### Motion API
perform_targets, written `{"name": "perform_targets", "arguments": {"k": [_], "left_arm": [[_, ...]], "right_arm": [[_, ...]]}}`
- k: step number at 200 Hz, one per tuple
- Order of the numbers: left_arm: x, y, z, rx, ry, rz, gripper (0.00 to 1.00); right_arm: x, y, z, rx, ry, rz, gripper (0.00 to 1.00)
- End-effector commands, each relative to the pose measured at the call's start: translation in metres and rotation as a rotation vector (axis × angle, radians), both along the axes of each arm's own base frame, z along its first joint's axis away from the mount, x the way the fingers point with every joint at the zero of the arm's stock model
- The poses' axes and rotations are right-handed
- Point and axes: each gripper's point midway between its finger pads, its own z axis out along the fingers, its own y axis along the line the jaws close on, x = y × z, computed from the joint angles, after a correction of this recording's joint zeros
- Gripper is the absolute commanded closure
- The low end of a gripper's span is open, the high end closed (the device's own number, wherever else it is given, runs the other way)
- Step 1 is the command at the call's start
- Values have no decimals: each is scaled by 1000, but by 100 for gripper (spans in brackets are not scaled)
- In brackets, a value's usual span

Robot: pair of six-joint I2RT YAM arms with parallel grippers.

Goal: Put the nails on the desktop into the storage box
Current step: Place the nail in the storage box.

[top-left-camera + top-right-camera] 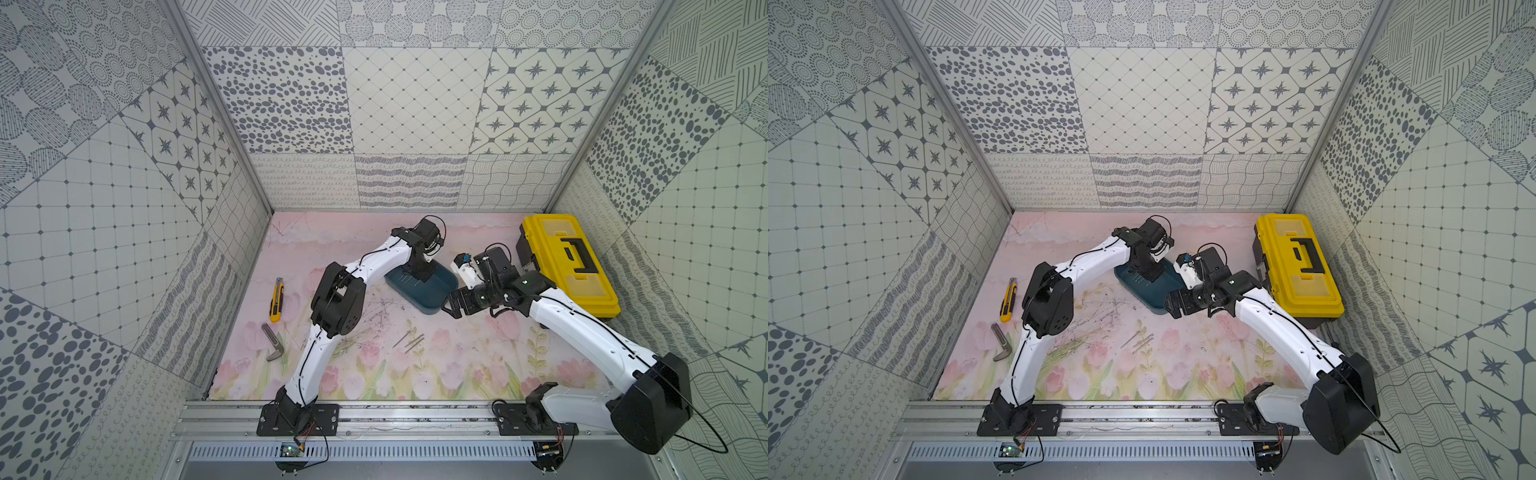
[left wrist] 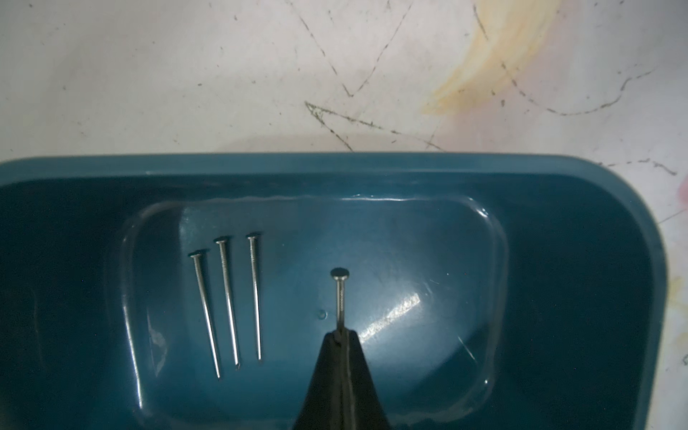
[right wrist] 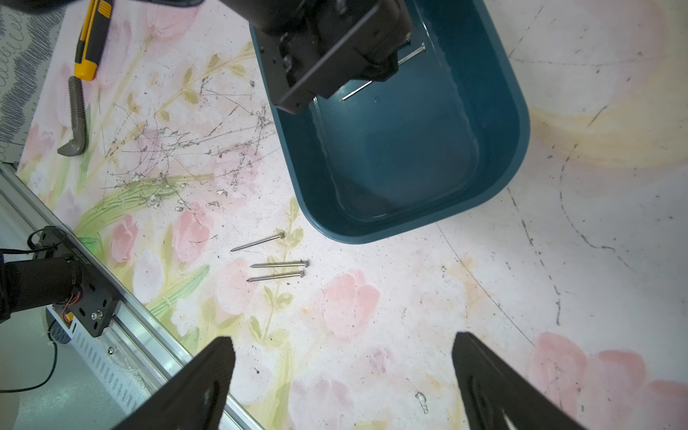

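My left gripper should keep going down, as the held nail (image 2: 339, 290) points the same way as the nails in the storage box, until it is close to the storage box's free bottom beside them (image 2: 295, 304).
The dark teal storage box (image 1: 434, 298) (image 1: 1156, 296) sits on the tulip-printed desktop (image 1: 457, 365) at mid-back. My left gripper (image 2: 340, 334) hangs inside the box (image 2: 335, 163), shut on one nail (image 2: 340, 294) held by its shaft with the head pointing away from the jaws. Three nails (image 2: 228, 301) lie side by side on the box floor beside it. Three more nails (image 1: 409, 341) (image 1: 1139, 341) (image 3: 277, 265) lie on the desktop in front of the box. My right gripper (image 3: 342, 342) (image 1: 451, 305) hovers open and holds nothing, at the box's right front corner.
A yellow utility knife (image 1: 276, 300) and a grey bent metal tool (image 1: 272, 343) lie at the left of the desktop. A yellow toolbox (image 1: 567, 262) with a black handle stands at the back right. The aluminium rail (image 1: 415, 415) carrying both arm bases runs along the front edge.
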Motion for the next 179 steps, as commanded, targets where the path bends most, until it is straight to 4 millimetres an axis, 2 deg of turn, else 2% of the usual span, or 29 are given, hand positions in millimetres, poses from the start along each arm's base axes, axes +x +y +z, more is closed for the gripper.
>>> {"name": "perform_targets", "arguments": {"k": [1, 37, 89, 179], "left_arm": [[7, 1, -15, -18, 14, -5, 100], [17, 8, -24, -3, 3, 17, 100], [19, 15, -35, 42, 3, 9, 100], [24, 20, -38, 63, 0, 3, 100]], "right_arm": [[5, 5, 2, 31, -23, 1, 3], [4, 3, 4, 38, -29, -6, 3], [5, 2, 9, 63, -37, -14, 3], [4, 2, 10, 84, -44, -20, 3]]}}
